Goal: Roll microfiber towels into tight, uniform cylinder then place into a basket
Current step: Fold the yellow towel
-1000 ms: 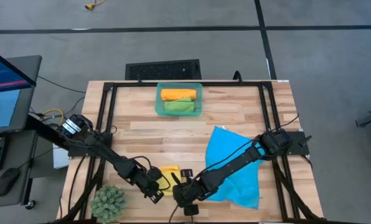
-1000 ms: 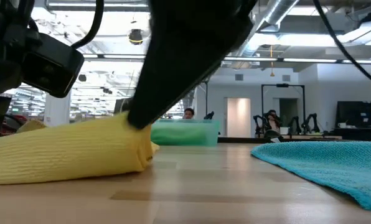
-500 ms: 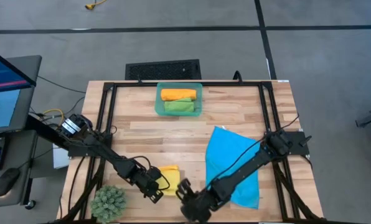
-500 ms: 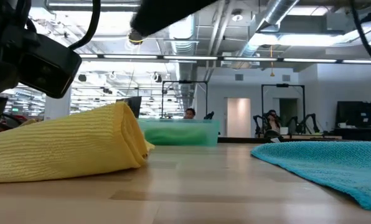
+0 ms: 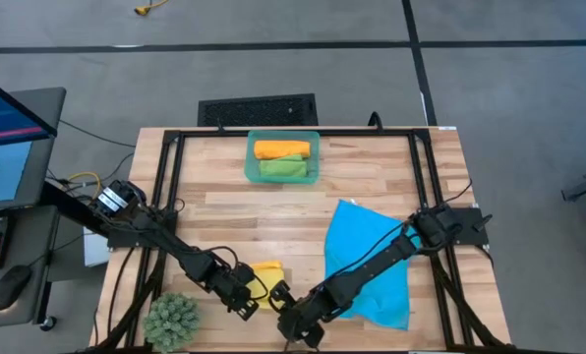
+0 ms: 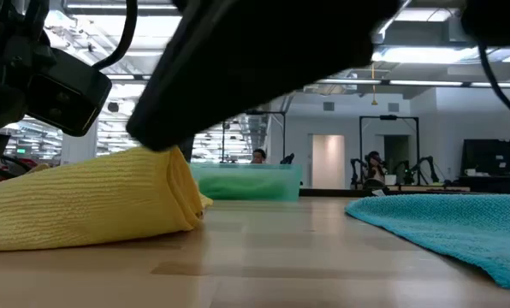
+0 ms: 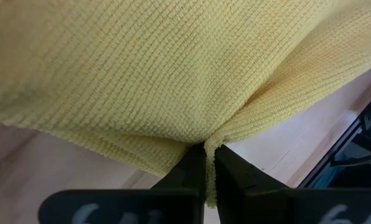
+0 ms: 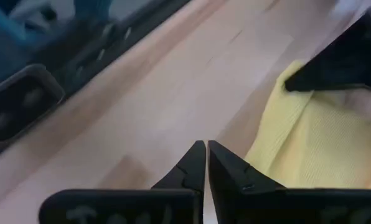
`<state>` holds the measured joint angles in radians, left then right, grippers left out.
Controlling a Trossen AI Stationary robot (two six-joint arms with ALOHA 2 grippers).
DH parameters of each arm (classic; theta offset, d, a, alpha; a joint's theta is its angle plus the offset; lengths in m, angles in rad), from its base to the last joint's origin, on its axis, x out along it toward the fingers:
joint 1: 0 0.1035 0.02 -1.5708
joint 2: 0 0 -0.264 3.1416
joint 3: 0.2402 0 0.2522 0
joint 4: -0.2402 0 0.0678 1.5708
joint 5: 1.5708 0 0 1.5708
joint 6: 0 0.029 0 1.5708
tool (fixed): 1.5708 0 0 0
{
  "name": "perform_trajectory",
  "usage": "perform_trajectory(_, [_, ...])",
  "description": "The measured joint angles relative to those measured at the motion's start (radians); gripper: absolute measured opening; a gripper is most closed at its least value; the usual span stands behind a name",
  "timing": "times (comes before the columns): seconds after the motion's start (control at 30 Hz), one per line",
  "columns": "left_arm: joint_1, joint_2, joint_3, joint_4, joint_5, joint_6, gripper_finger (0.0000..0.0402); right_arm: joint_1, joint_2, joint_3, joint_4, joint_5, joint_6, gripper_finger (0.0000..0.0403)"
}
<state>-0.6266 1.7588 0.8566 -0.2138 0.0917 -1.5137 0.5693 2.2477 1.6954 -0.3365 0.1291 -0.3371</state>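
The yellow towel's fold (image 7: 220, 132) is bunched up crooked at the robot's left gripper, so the right gripper should hold the fold's loose end (image 6: 185, 204) while the left gripper grips it straighter.
The yellow towel (image 5: 267, 272) lies bunched and partly rolled on the wood near the table's near edge; it also shows in the low view (image 6: 84, 204). My left gripper (image 5: 255, 292) is shut on it from its left side. My right gripper (image 5: 278, 293) is shut and empty, its tips (image 8: 205, 148) over bare wood just beside the towel's right end. The blue towel (image 5: 372, 261) lies spread flat on the table's right half. The teal basket (image 5: 253, 157) at the far middle holds the orange roll (image 5: 280, 149) and the green roll (image 5: 283, 168). My left gripper pinches a gathered fold of the yellow towel (image 7: 210, 138) between its two fingers, several layers drawn together into creases at the tips. The towel rests on the table, slack, spreading away from the fingers.
A spiky green plant ball (image 5: 171, 319) sits at the near left corner, close to my left arm. Black frame rails (image 5: 165, 197) run along the table's sides and far edge. Bare wood lies between the basket and the yellow towel.
My right gripper lifted off the yellow towel's right end and drew back toward the near edge, and is now held above the table beside the towel. Freed, the towel's right end sprang up into a higher, looser hump. My left gripper kept still.
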Motion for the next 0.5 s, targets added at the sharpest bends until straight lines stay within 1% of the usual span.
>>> perform_trajectory(0.1, [0.000, 0.000, 0.000, 0.001, 0.000, -0.001, 0.0006, -0.008, 0.015, -0.001, 0.005, 0.034, -0.007, 0.0035])
perform_trajectory(0.23, [0.000, 0.000, 0.000, 0.002, 0.000, -0.004, 0.0006, -0.027, 0.025, 0.002, 0.030, 0.037, 0.035, 0.0025])
perform_trajectory(0.37, [0.000, 0.001, 0.000, 0.002, 0.001, -0.010, 0.0006, -0.059, 0.032, 0.000, 0.017, 0.046, 0.053, 0.0017])
perform_trajectory(0.5, [0.000, 0.001, 0.000, 0.002, 0.001, -0.011, 0.0006, -0.093, 0.032, 0.000, 0.016, 0.098, 0.144, 0.0017])
